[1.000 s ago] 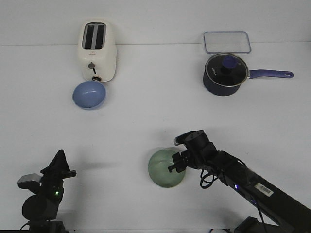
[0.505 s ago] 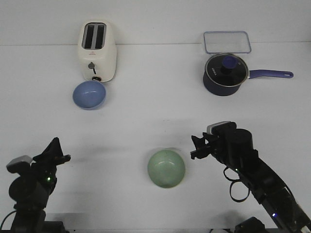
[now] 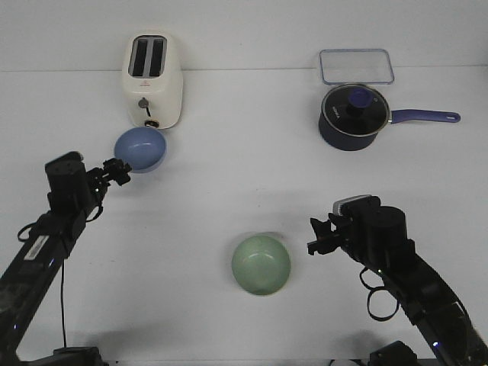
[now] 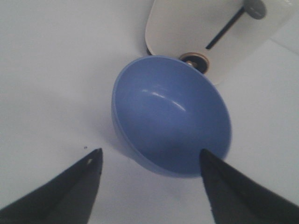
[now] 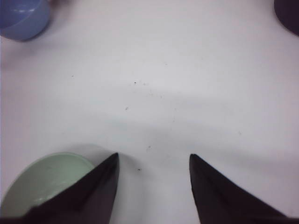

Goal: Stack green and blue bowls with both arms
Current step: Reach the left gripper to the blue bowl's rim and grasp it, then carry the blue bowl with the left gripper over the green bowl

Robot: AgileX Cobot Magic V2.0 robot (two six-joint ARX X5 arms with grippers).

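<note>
I expect that when I lower the blue bowl [image 3: 141, 149], it will sit inside the green bowl and hide that bowl from above, because the green bowl's round, open shape [image 3: 261, 264] matches.
The periwinkle blue bowl [image 3: 141, 148] sits upright on the white table just in front of the toaster. It fills the left wrist view [image 4: 172, 115]. My left gripper [image 3: 116, 170] is open and empty, its tips just short of the bowl's near left rim [image 4: 149, 156]. The mint green bowl [image 3: 261, 264] sits upright at the table's front centre. It also shows in the right wrist view [image 5: 44, 179]. My right gripper [image 3: 319, 235] is open and empty, a little to the right of the green bowl [image 5: 153, 157].
A cream toaster [image 3: 152, 80] stands at the back left, close behind the blue bowl. A dark navy saucepan [image 3: 352, 116] with a glass lid and a clear plastic container [image 3: 356, 65] stand at the back right.
My left arm has reached forward from the table's front left up to the blue bowl. My right gripper has let go of the green bowl's rim and drawn back to the right.
</note>
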